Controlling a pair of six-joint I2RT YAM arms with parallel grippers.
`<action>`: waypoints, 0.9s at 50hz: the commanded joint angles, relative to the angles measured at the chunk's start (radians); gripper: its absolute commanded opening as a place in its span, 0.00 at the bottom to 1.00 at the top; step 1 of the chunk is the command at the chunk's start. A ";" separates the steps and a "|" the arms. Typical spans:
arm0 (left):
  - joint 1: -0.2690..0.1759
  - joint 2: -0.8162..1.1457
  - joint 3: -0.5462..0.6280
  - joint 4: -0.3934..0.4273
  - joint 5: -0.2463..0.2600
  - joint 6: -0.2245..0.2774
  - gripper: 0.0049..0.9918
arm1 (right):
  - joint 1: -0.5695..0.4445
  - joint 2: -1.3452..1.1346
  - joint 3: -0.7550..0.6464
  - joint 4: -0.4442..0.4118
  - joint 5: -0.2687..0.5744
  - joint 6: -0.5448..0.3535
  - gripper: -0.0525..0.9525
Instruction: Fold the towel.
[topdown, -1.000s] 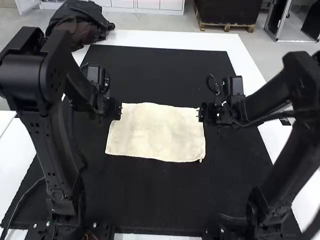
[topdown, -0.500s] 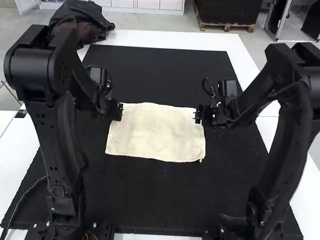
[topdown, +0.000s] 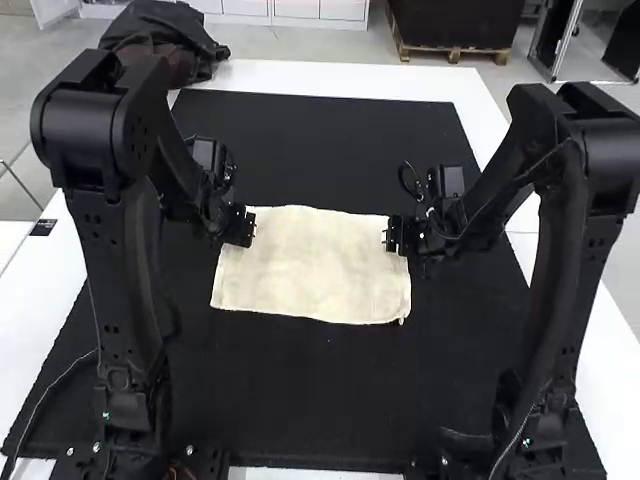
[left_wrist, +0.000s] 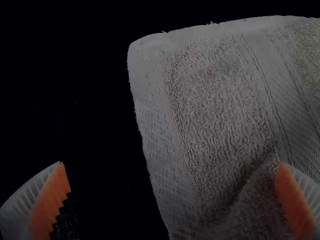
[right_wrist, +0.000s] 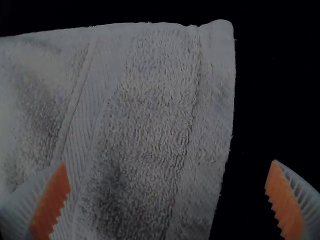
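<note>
The towel's far edge (topdown: 322, 209) is limp and wavy between my grippers, so the towel will droop in the middle as I fold its corners over.
A cream towel (topdown: 312, 265) lies spread as a rough rectangle on the dark mat. At its far left corner is my left gripper (topdown: 250, 226), and at the far right corner my right gripper (topdown: 388, 234). In the left wrist view my left gripper (left_wrist: 172, 200) is open, one finger over the towel (left_wrist: 215, 110) and the other over the mat, with the side edge between them. My right gripper (right_wrist: 167, 200) is likewise open in the right wrist view, its fingers on either side of the edge of the towel (right_wrist: 145, 115), which is not pinched.
The black mat (topdown: 310, 400) covers most of the white table (topdown: 350, 78). A dark jacket or bag (topdown: 160, 45) lies at the table's far left corner. Both arms stand along the sides, their forearms reaching inward.
The right gripper has moved left, over the towel's far right corner. The left gripper has shifted slightly right over its corner. The towel has stayed put.
</note>
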 joint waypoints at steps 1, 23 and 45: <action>-0.007 0.027 0.025 0.010 0.011 0.004 0.97 | 0.008 0.022 0.033 0.009 -0.011 -0.001 0.95; -0.005 0.054 0.023 0.018 0.011 0.004 0.96 | 0.011 0.061 0.055 -0.017 -0.010 -0.039 0.96; -0.003 0.051 0.025 0.027 0.008 -0.003 0.93 | 0.037 0.059 0.088 -0.012 0.033 -0.131 0.95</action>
